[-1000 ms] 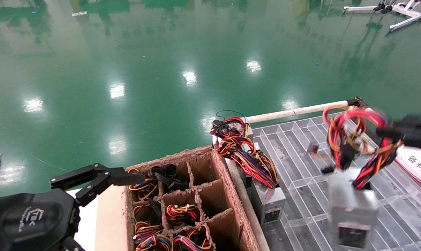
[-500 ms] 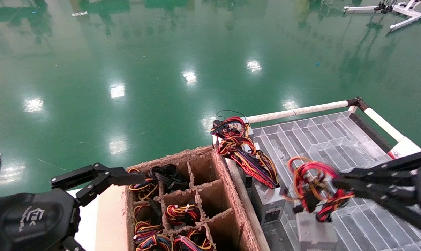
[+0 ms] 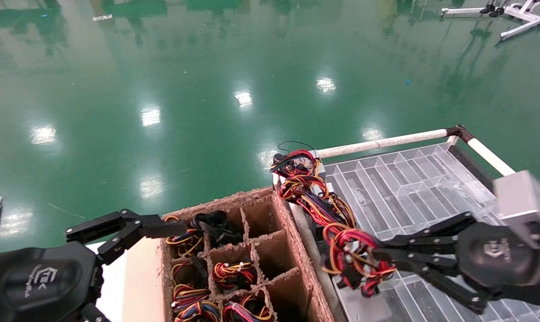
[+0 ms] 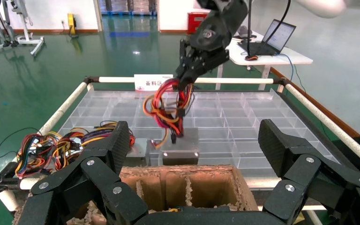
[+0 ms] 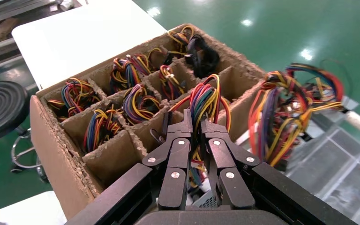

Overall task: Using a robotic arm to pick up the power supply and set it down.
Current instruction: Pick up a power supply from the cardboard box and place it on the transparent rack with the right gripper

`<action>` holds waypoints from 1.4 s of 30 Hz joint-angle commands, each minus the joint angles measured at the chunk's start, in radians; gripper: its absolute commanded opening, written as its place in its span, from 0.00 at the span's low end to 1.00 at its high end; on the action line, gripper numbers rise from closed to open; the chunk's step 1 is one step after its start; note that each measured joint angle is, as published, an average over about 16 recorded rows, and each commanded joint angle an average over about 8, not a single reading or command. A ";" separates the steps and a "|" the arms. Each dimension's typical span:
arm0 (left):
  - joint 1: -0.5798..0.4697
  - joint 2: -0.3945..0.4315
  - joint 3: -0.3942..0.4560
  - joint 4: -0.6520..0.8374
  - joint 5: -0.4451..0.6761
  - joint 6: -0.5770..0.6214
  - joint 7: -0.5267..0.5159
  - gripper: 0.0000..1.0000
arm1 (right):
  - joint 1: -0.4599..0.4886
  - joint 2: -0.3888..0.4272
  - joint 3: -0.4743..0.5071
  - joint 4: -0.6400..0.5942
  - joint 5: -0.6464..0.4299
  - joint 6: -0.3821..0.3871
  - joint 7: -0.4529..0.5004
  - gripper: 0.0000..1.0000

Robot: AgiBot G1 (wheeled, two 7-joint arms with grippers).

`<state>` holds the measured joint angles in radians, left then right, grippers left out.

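Observation:
My right gripper should keep lowering the power supply's grey box [image 4: 180, 149] until it rests on the divided tray [image 3: 391, 303], because it hangs level and clear of the other grey box.
My right gripper [image 3: 376, 251] reaches left over the clear divided tray [image 3: 408, 188], shut on the looped red, yellow and orange wires [image 3: 352, 257] of the power supply. Its grey metal box [image 4: 180, 145] hangs below the wires, low at the tray edge nearest the cardboard box; I cannot tell whether it touches the tray. The right wrist view shows both fingers [image 5: 180, 140] pinching the wire loop [image 5: 204, 101]. At the lower left, beside the cardboard box, my left gripper [image 3: 133, 268] is parked and open with nothing in it.
A cardboard box [image 3: 256, 199] with compartments holds several wire bundles. Against the tray's left edge lies another grey box [image 4: 138, 149] with long loose wires [image 3: 312, 192], right beside the held supply. White rails [image 3: 381, 143] frame the tray. Green floor lies beyond.
My right gripper has carried the power supply from high over the tray's right side down and left, to the tray edge next to the cardboard box. The left arm has stayed still.

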<state>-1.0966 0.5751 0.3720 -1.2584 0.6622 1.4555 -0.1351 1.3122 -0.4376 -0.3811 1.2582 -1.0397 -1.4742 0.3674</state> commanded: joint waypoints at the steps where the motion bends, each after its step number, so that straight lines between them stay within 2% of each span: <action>1: 0.000 0.000 0.000 0.000 0.000 0.000 0.000 1.00 | 0.006 -0.019 -0.009 -0.007 -0.010 0.000 0.000 0.00; 10: 0.000 0.000 0.000 0.000 0.000 0.000 0.000 1.00 | -0.026 -0.036 -0.018 -0.061 -0.008 0.002 -0.026 0.00; 30: 0.000 0.000 0.000 0.000 0.000 0.000 0.000 1.00 | -0.210 0.025 0.013 -0.174 0.060 0.038 -0.152 0.00; 31: 0.000 0.000 0.000 0.000 0.000 0.000 0.000 1.00 | -0.216 0.027 0.014 -0.178 0.062 0.039 -0.158 0.06; 38: 0.000 0.000 0.000 0.000 0.000 0.000 0.000 1.00 | -0.237 0.036 0.016 -0.191 0.063 0.043 -0.174 0.93; 39: 0.000 0.000 0.000 0.000 0.000 0.000 0.000 1.00 | -0.238 0.037 0.016 -0.192 0.063 0.044 -0.174 1.00; 42: 0.000 0.000 0.000 0.000 0.000 0.000 0.000 1.00 | -0.239 0.038 0.016 -0.192 0.062 0.044 -0.174 1.00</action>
<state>-1.0964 0.5750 0.3721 -1.2581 0.6620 1.4552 -0.1349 1.0748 -0.4008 -0.3654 1.0671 -0.9776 -1.4309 0.1936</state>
